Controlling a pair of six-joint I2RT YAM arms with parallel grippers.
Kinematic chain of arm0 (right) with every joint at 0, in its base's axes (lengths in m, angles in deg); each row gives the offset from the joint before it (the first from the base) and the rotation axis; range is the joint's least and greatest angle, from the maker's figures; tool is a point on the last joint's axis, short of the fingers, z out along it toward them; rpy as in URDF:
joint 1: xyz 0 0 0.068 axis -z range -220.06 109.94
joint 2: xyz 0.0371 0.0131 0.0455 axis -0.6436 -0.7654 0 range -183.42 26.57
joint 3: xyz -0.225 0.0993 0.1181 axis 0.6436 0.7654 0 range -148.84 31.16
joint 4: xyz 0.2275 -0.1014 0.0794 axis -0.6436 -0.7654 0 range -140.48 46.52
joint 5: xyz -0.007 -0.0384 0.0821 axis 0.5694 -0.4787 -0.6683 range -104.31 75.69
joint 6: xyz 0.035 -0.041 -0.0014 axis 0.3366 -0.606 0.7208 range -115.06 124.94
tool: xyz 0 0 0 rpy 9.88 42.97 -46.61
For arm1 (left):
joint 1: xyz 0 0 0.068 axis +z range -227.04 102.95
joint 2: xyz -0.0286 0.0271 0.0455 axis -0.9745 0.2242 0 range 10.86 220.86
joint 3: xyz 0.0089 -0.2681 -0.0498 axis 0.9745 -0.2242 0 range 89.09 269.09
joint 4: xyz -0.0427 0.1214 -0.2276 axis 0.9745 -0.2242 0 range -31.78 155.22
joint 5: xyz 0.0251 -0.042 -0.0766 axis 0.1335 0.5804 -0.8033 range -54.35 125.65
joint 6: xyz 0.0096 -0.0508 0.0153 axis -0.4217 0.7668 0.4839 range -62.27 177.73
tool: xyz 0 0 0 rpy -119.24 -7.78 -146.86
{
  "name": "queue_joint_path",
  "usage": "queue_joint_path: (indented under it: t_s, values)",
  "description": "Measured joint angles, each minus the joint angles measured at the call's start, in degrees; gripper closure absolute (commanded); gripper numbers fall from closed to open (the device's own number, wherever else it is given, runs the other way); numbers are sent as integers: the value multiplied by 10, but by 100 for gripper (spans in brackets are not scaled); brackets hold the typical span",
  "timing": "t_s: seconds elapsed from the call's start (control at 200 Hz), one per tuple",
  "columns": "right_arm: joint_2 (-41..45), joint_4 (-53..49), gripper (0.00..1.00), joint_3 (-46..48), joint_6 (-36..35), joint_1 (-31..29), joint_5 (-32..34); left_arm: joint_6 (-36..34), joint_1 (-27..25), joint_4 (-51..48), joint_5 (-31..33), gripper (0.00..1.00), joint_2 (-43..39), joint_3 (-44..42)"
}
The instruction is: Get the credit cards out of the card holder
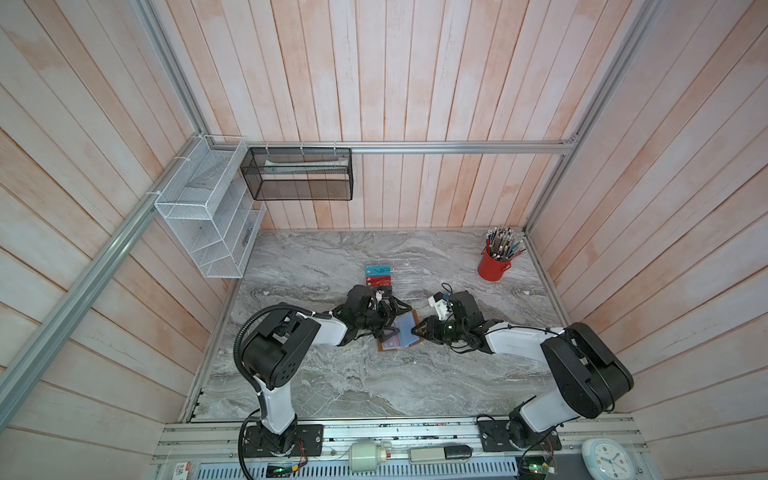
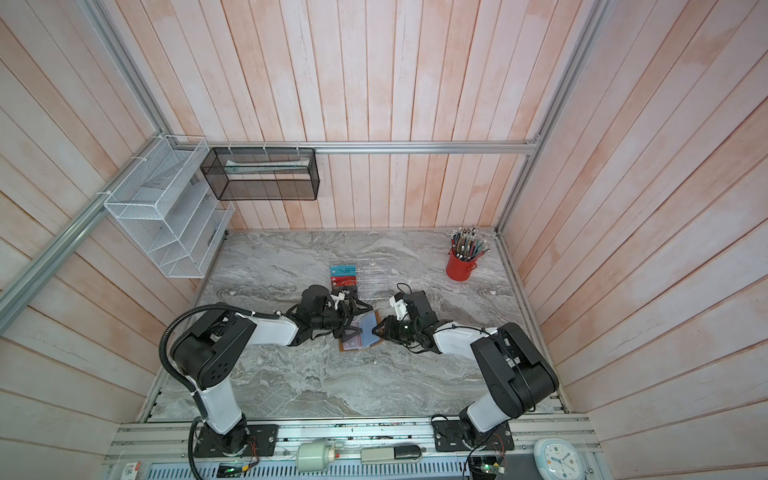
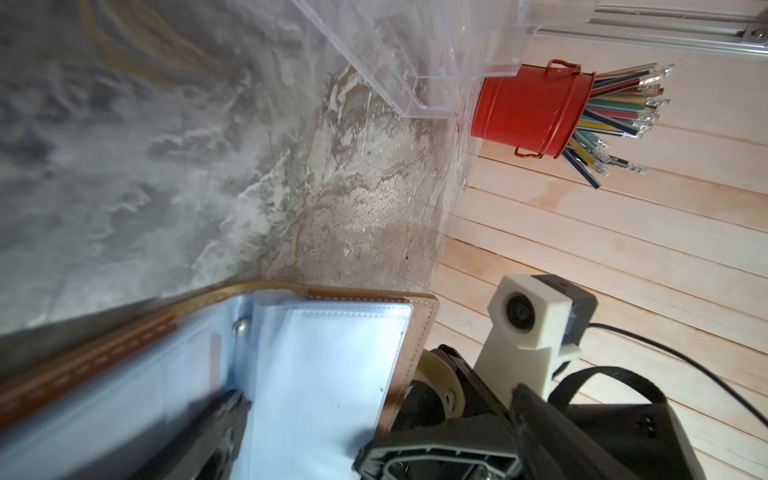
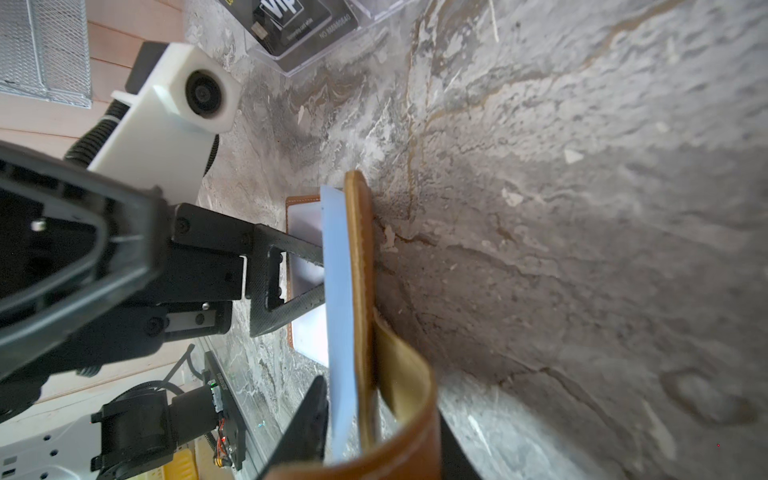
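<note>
My left gripper should back away and turn the open sleeves (image 3: 326, 356) by their free edge (image 1: 380, 345), because the sleeves look empty and the gripper is far over the page.
The tan card holder (image 1: 401, 337) (image 2: 366, 341) lies open at mid-table, its clear sleeves showing pale blue. Something reddish shows through the left sleeve (image 1: 390, 344). My left gripper (image 1: 397, 319) (image 3: 299, 432) is open; one finger (image 3: 224, 424) rests on the left page and a raised sleeve leaf stands between the jaws. My right gripper (image 1: 415, 331) (image 4: 380, 440) is shut on the holder's raised right cover (image 4: 359, 270), with sleeve and snap strap between its fingers. Teal (image 1: 379, 271) and red (image 1: 380, 280) credit cards stand in the acrylic rack, and a black VIP card (image 4: 299, 20) beside them.
The clear acrylic stepped rack (image 1: 405, 278) stands just behind the holder, close to both grippers. A red bucket of pencils (image 1: 492, 266) (image 3: 528, 108) sits at the back right. White (image 1: 199, 216) and black (image 1: 299, 174) mesh baskets hang on the left and back walls.
</note>
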Motion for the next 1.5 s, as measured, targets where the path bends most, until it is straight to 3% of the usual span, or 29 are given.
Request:
queue_joint_path:
  t_s: [0.085, 0.265, 0.445, 0.635, 0.81, 1.5]
  values:
    - [-4, 3, 81, -3, -3, 0, 0, 0, 0, 0, 0, 0, 0, 0]
    - [-17, 11, 82, -3, 0, 0, 0, -1, 7, -1, -3, 0, 0, 0]
    - [-27, 15, 94, -3, 3, -5, -2, -1, 18, -1, -9, 0, -1, -1]
    - [-27, 24, 99, -3, 6, -6, -2, -28, 48, -60, -9, 0, -58, -6]
    - [-27, 31, 100, 0, 12, -6, -1, -78, 56, -130, -4, 0, -117, -4]
    - [-28, 38, 100, 1, 17, -6, -2, -144, 50, -212, 27, 0, -102, -24]
